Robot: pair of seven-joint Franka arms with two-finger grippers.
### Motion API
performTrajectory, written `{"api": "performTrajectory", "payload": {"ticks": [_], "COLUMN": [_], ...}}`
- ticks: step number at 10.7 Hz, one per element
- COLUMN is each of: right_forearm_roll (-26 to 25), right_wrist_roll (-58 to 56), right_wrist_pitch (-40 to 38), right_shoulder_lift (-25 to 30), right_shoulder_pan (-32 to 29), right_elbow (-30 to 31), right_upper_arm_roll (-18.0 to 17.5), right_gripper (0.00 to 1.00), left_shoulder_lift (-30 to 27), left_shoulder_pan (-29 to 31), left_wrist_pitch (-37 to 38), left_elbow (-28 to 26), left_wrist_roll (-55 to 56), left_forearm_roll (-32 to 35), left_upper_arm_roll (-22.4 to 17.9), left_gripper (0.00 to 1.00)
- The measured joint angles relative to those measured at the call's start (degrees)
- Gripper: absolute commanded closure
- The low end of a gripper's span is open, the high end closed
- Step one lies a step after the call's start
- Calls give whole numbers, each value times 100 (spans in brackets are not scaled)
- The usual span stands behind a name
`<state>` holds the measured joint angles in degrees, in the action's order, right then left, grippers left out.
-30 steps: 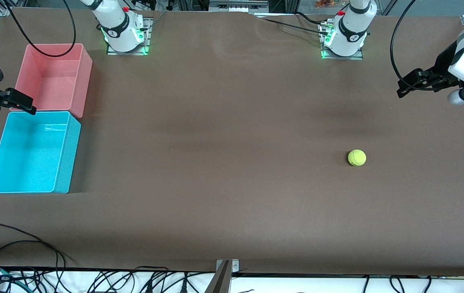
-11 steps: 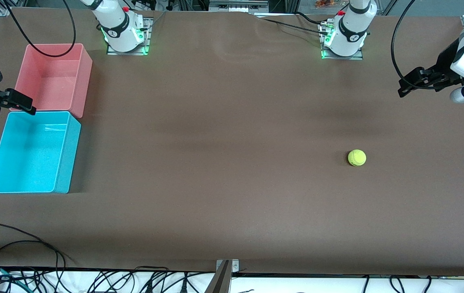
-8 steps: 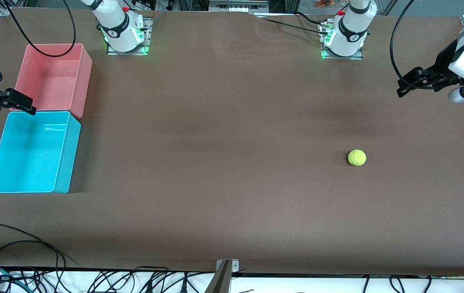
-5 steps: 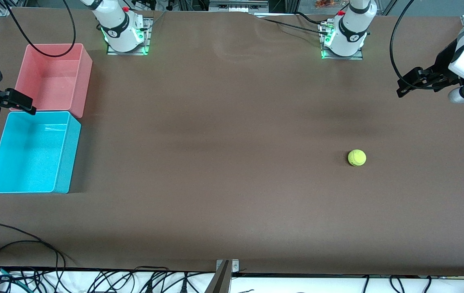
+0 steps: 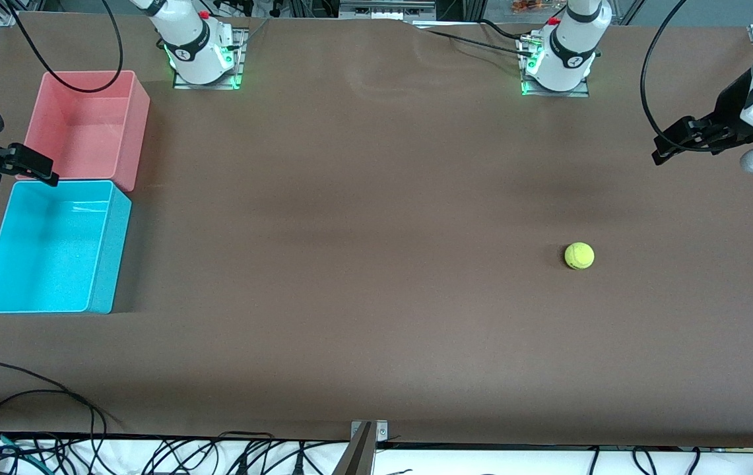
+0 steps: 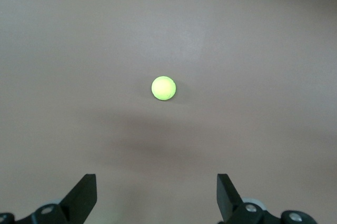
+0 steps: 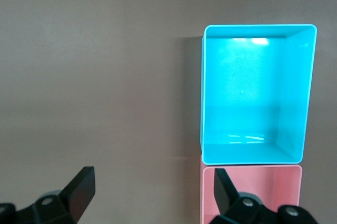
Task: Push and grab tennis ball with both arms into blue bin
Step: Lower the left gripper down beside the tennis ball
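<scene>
My left gripper should go on toward the tennis ball [image 5: 579,256], which is between that gripper and the blue bin. It should come up to the ball and close beside it [image 5: 612,247] before it pushes.
The tennis ball [image 5: 579,256] lies alone on the brown table toward the left arm's end. It also shows in the left wrist view [image 6: 164,88], well clear of the fingers. My left gripper [image 5: 661,148] hangs open and empty over the table's edge at that end, apart from the ball; in its own view [image 6: 156,179] the jaws stand wide. The blue bin [image 5: 109,264] stands empty at the right arm's end. My right gripper [image 5: 46,173] hangs open and empty over the seam between the two bins. Its wrist view [image 7: 152,175] shows the blue bin [image 7: 247,98].
A pink bin [image 5: 138,132] of the same size stands empty against the blue bin, farther from the front camera; it also shows in the right wrist view [image 7: 263,192]. Both arm bases [image 5: 201,59] [image 5: 557,63] stand along the table's back edge. Cables [image 5: 33,389] lie at the front edge.
My left gripper has shifted a little toward the left arm's end of the table. The ball, the bins and the right arm have not moved.
</scene>
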<state>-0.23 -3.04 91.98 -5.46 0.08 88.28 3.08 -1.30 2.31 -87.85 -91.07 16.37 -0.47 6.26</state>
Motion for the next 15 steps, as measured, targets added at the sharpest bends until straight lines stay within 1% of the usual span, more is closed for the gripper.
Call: {"api": "performTrajectory", "payload": {"ticks": [3,7,10,12,15], "right_forearm_roll": [0,1,1,2,4], "right_wrist_roll": [-1,-2,-3,-3,-3], "right_wrist_pitch": [0,0,0,0,0], "right_shoulder_lift": [-7,-24,-25,-25,-25], "right_shoulder_pan": [-1,-7,-7,-7,-9], "right_elbow": [0,0,0,0,0], "right_upper_arm_roll": [1,37,41,41,54], "right_gripper": [0,0,0,0,0], "left_shoulder_lift": [-209,-241,-185,-183,-91], "left_shoulder_pan": [18,85,263,376,372], "left_wrist_pitch": [-476,-615,-1242,-1547,-2287], "left_elbow": [-888,-1346,-1877,-2122,-2632], "left_wrist_roll": [0,0,-194,-300,-374], "left_forearm_roll": [0,0,0,0,108], "left_upper_arm_roll": [1,-3,-10,-12,0], "left_gripper": [0,0,0,0,0]}}
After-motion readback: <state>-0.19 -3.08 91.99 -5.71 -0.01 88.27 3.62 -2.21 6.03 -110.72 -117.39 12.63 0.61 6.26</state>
